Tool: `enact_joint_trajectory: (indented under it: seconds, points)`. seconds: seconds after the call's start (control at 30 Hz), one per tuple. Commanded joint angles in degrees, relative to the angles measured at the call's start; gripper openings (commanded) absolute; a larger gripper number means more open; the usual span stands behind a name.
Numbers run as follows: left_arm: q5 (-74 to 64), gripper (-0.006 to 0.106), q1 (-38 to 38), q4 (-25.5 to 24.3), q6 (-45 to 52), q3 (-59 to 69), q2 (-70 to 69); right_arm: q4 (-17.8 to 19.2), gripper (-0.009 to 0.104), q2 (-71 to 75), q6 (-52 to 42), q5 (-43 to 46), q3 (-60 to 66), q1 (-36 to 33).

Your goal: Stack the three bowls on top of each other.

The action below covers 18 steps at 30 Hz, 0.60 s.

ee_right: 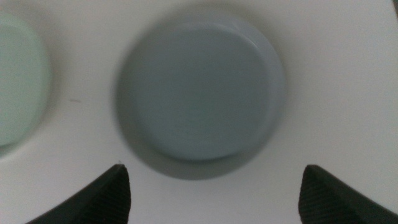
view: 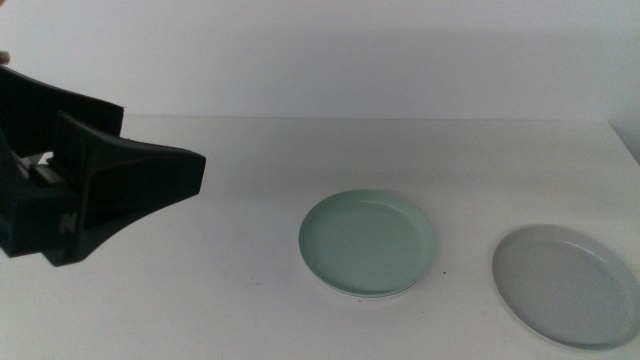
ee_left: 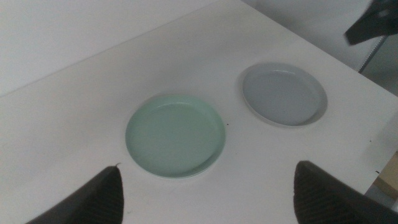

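Note:
I expect the grey bowl to nest low and hide the mint green bowl's inside when I lower it, since both have the same wide, shallow shape.
The mint green bowl sits on the table at the middle; it also shows in the left wrist view. A thin pale rim shows under its near edge; I cannot tell if that is the white bowl, which shows nowhere else. The light grey bowl lies to its right, near the front right edge, apart from it. My left gripper hangs open and empty above the table's left side. My right gripper is open and empty, hovering straight above the grey bowl.
The white table ends at a back edge against a pale wall and at a right edge close to the grey bowl. A dark part of the right arm shows beyond the grey bowl in the left wrist view.

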<state>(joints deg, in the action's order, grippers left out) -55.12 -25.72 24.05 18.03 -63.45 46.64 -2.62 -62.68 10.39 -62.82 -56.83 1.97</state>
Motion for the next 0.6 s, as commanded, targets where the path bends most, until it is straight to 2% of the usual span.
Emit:
enact_joint_trajectory:
  seconds: [0.0, 0.13, 0.23, 0.57]
  points:
    - [0.6, 0.094, 0.1, 0.0, -0.3, 0.1, -0.2, 0.2, 0.093, -5.0, -2.4, 0.2, -0.4, 3.6]
    - [0.7, 0.094, 0.1, 0.0, -0.3, 0.1, -0.2, -5.2, 0.093, -13.6, -7.3, 2.3, -0.4, 12.1]
    - [0.7, 0.094, 0.1, 0.0, -0.3, 0.1, -0.2, -8.3, 0.093, -19.9, -9.4, 5.2, -0.4, 16.1]
    - [0.7, 0.094, 0.1, 0.0, -0.3, 0.1, -0.2, -6.9, 0.089, -37.5, -11.8, 11.2, -0.4, 16.7]
